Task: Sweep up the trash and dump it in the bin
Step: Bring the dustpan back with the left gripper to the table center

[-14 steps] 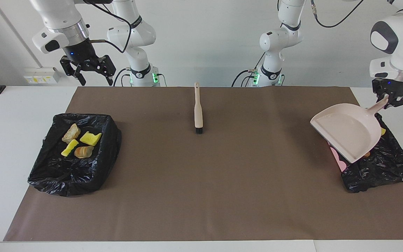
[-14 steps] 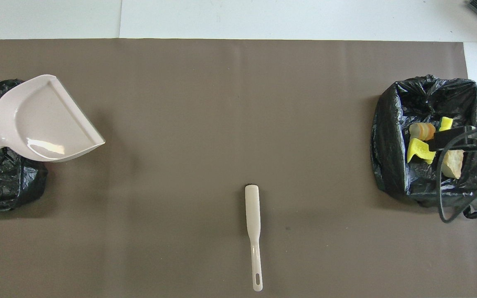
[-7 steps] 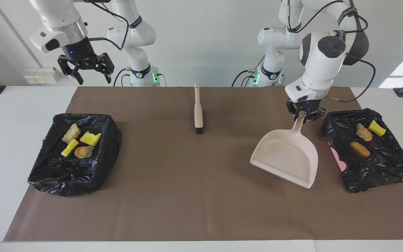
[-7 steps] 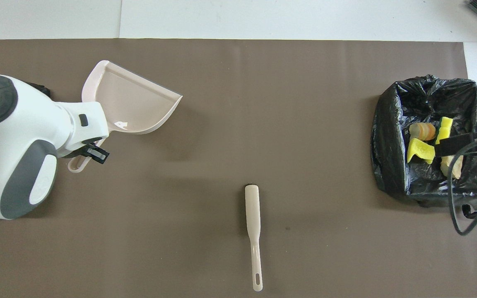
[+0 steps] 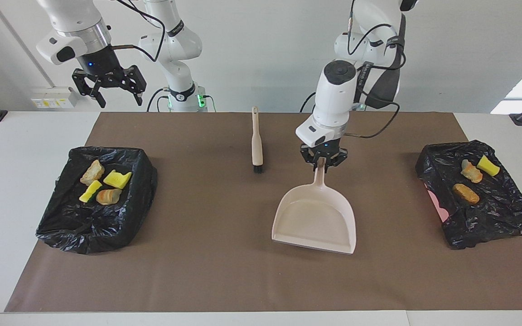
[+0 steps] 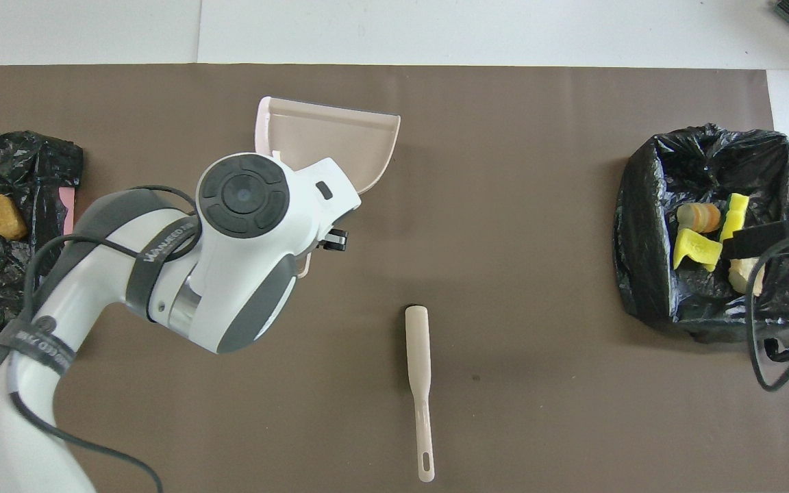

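The dustpan (image 5: 316, 220) is empty and the mat (image 5: 258, 231) beyond the brush's bristles is clear. My left gripper keeps going there and lets go of the dustpan once it lies flat.
My left gripper (image 5: 322, 164) is shut on the handle of the pale pink dustpan (image 5: 315, 222), which is empty and hangs handle-up with its lip low over the middle of the mat. In the overhead view the arm hides the gripper and only the pan's front (image 6: 329, 137) shows. Three trash pieces (image 5: 469, 179) lie in the black-lined bin (image 5: 496, 217) at the left arm's end. Several more trash pieces (image 5: 102, 183) lie in the bin (image 5: 75, 226) at the right arm's end. My right gripper (image 5: 109, 88) is open, empty and raised near that bin.
A beige brush (image 5: 256, 142) lies on the brown mat (image 5: 206, 271) beside the dustpan handle, bristles pointing away from the robots; it also shows in the overhead view (image 6: 418, 349). The bins show in the overhead view at either end (image 6: 644, 226) (image 6: 31, 150).
My left arm has swung the empty dustpan from over the bin at its end to the middle of the mat, uncovering three pieces in that bin. My right gripper rose slightly.
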Tool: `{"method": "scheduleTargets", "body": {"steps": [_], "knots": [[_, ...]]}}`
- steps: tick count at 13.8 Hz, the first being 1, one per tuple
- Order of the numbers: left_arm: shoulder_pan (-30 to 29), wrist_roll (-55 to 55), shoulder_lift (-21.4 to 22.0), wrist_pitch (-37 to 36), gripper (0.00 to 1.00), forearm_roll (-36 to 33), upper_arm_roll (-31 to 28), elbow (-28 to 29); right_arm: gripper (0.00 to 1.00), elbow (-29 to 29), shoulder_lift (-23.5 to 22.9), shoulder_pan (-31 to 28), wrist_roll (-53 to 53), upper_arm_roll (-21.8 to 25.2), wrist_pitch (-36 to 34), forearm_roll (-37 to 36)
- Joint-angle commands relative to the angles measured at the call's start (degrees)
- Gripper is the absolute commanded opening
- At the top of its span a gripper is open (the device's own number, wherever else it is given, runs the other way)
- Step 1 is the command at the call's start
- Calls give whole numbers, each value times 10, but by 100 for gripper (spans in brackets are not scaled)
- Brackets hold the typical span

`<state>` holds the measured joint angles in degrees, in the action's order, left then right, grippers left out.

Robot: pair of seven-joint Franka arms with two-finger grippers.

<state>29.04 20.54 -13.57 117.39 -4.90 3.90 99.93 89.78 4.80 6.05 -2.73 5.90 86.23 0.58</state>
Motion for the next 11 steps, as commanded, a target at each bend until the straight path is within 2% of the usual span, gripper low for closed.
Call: {"method": "scheduleTargets", "body": {"steps": [1,3,5,9,11], "knots": [[36,33,-47,12,0,12,-14,-57,100,-6,0,-9,-13,-4,-7,-3],[52,54,-74,12,0,12,-14,-89,100,-7,-1,-12,-13,-1,-6,-7],[68,86,-115,6,0,13,-14,-146,100,-7,0,-14,-15,3,-6,-8],[73,109,-132,10,0,14,-14,-160,100,-7,0,-13,-14,3,-6,-4],[94,149,-190,4,0,6,-17,-218,100,-7,0,-13,-14,3,-5,-3]]}}
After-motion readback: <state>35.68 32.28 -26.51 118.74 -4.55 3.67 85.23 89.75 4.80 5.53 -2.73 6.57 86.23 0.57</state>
